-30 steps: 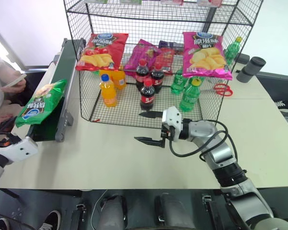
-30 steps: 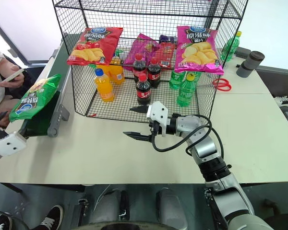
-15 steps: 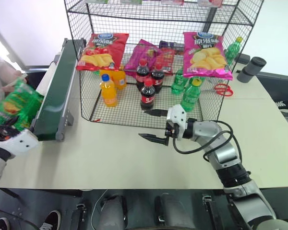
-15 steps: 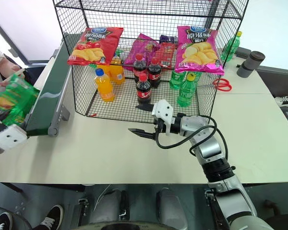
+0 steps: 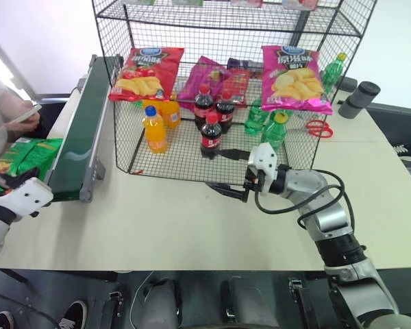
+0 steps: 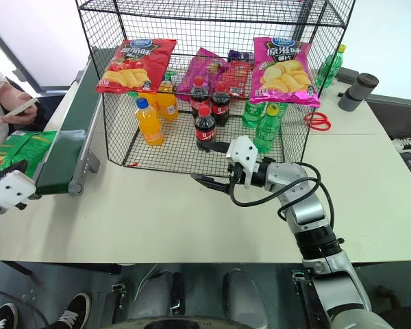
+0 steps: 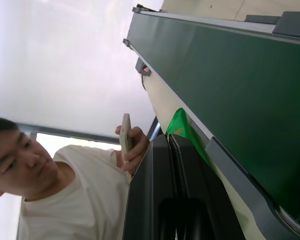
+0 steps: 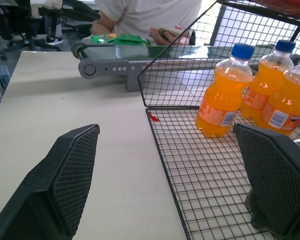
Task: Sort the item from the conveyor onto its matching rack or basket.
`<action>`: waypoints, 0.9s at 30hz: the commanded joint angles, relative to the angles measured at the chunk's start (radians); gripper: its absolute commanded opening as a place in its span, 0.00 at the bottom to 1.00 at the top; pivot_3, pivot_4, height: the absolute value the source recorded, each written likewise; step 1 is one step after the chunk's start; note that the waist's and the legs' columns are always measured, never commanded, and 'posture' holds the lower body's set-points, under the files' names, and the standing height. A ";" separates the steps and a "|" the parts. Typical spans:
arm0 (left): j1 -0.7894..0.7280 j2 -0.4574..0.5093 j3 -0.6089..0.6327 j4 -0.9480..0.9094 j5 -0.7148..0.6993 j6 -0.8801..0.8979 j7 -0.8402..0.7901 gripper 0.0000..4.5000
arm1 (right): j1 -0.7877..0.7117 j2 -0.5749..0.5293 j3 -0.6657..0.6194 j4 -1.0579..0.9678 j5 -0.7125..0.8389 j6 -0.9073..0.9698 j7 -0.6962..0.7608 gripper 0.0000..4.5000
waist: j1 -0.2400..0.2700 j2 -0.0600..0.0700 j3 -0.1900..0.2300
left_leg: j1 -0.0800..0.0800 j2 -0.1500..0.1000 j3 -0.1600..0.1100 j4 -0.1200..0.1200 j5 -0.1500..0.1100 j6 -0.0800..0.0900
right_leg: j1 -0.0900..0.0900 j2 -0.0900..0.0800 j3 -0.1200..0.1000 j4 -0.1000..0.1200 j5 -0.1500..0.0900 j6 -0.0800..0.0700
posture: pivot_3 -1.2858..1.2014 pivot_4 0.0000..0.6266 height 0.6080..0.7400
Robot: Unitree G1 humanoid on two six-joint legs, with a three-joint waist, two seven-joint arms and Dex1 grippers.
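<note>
The green crisp bag (image 5: pixel 31 156) is lying off the belt, beyond the robot's shut left gripper, so next the left gripper opens at the belt's end (image 5: pixel 67 184) and grabs the bag there.
The green crisp bag (image 5: pixel 22 157) hangs just off the left side of the conveyor's near end, beside the dark-green belt (image 5: pixel 82 127). My left gripper (image 7: pixel 168 139) is shut on nothing, above the bag, and a green sliver of the bag (image 7: pixel 182 131) shows past its fingertips. The same bag (image 8: pixel 112 38) lies behind the conveyor's end roller in the right wrist view. My right gripper (image 5: pixel 228 171) stands open over the table in front of the black wire rack (image 5: pixel 157 168), with nothing between its fingers.
On the rack hang a red bag (image 5: pixel 145 72), a purple bag (image 5: pixel 204 77) and a pink bag (image 5: pixel 292 77). Orange (image 5: pixel 154 129), cola (image 5: pixel 210 133) and green bottles (image 5: pixel 270 133) stand inside. A person (image 5: pixel 3 127) holding a phone sits left of the conveyor. Red scissors (image 5: pixel 318 127) lie at the right.
The left gripper has shut, and the green bag has slid off the belt's end, to the left. The right gripper has drifted slightly right, closer to the rack, still open.
</note>
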 commanded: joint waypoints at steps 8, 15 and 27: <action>0.000 0.025 0.000 -0.004 0.014 -0.013 0.039 0.01 | -0.012 0.006 -0.003 -0.026 0.002 -0.015 -0.001 1.00 | 0.000 0.000 0.000 | 0.000 0.000 0.000 0.000 0.000 0.000 | 0.000 0.000 0.000 0.000 0.000 0.000 | 0.52 0.24 1.00; 0.002 0.030 -0.003 -0.002 0.028 -0.018 0.058 0.01 | -0.016 0.007 -0.003 -0.021 -0.001 -0.020 -0.001 1.00 | 0.000 0.000 0.000 | 0.000 0.000 0.000 0.000 0.000 0.000 | 0.000 0.000 0.000 0.000 0.000 0.000 | 0.52 0.24 1.00; -0.002 0.025 -0.011 -0.014 -0.016 -0.042 0.003 0.48 | -0.009 0.009 0.002 -0.025 -0.008 -0.024 0.001 1.00 | 0.000 0.000 0.000 | 0.000 0.000 0.000 0.000 0.000 0.000 | 0.000 0.000 0.000 0.000 0.000 0.000 | 0.52 0.24 1.00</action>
